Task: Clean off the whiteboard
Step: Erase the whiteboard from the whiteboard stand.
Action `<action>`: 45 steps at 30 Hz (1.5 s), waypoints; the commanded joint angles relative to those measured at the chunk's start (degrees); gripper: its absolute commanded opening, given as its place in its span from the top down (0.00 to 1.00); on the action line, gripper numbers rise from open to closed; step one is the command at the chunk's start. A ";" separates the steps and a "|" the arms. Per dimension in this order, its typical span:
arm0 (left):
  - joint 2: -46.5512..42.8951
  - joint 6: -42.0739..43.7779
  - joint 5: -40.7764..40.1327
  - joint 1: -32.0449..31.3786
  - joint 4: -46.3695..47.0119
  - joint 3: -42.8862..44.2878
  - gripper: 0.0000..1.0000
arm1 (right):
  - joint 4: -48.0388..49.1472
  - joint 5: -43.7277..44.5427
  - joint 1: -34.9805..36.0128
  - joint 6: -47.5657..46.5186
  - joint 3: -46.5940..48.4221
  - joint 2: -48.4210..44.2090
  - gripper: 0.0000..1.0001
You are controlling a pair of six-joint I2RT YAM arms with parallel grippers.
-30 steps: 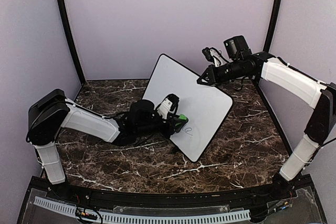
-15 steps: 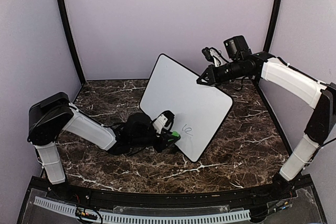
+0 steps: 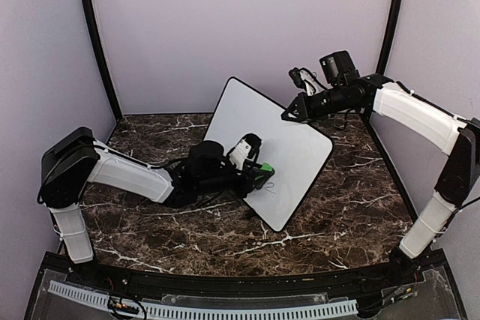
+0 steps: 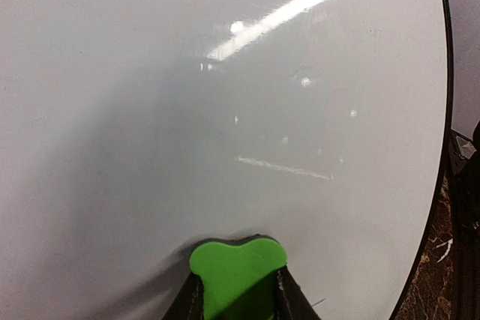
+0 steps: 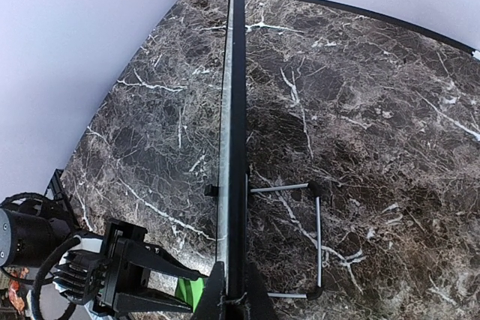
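Note:
The green eraser is above the remaining marker scribble (image 3: 268, 187), so the robot's left gripper should turn its stroke down toward the whiteboard's lower corner (image 3: 274, 216) and wipe the scribble.
The whiteboard (image 3: 289, 140) stands tilted on the marble table, with a small dark marker scribble (image 3: 268, 188) low on its face. My left gripper (image 3: 257, 174) is shut on a green eraser (image 3: 263, 169), which presses against the board just above the scribble. In the left wrist view the eraser (image 4: 238, 267) sits between the black fingers (image 4: 190, 302) flat against the white surface (image 4: 225, 95). My right gripper (image 3: 289, 115) is shut on the board's top edge. Its wrist view shows the board edge-on (image 5: 238, 110) between the fingertips (image 5: 212, 299).
A thin wire stand (image 5: 318, 239) props the board from behind on the dark marble table (image 3: 345, 207). Purple walls with black corner posts (image 3: 97, 43) close in the back and sides. The left arm (image 3: 127, 174) lies low across the table's left half.
The left gripper swept the eraser down and left off the scribble, then back up and right to just above it. The right gripper and the board stayed put.

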 commanded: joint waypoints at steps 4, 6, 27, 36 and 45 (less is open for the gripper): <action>1.23 -0.40 -1.64 -0.02 0.75 -4.61 1.00 | -8.02 -4.27 3.30 -3.76 -2.35 2.04 1.00; 0.88 -0.79 -1.19 0.00 0.90 -6.93 1.00 | -7.97 -4.24 3.29 -3.76 -2.44 2.01 1.00; 0.49 0.20 2.26 -1.38 -0.41 -0.36 1.00 | -8.30 -4.36 3.40 -3.76 -1.83 2.81 1.00; 1.05 -0.16 1.25 -1.30 -1.12 -2.38 1.00 | -8.22 -4.45 3.40 -3.85 -1.74 2.92 1.00; 0.79 -2.67 0.32 -1.76 1.31 -10.48 1.00 | -8.26 -4.36 3.40 -3.85 -1.98 2.64 1.00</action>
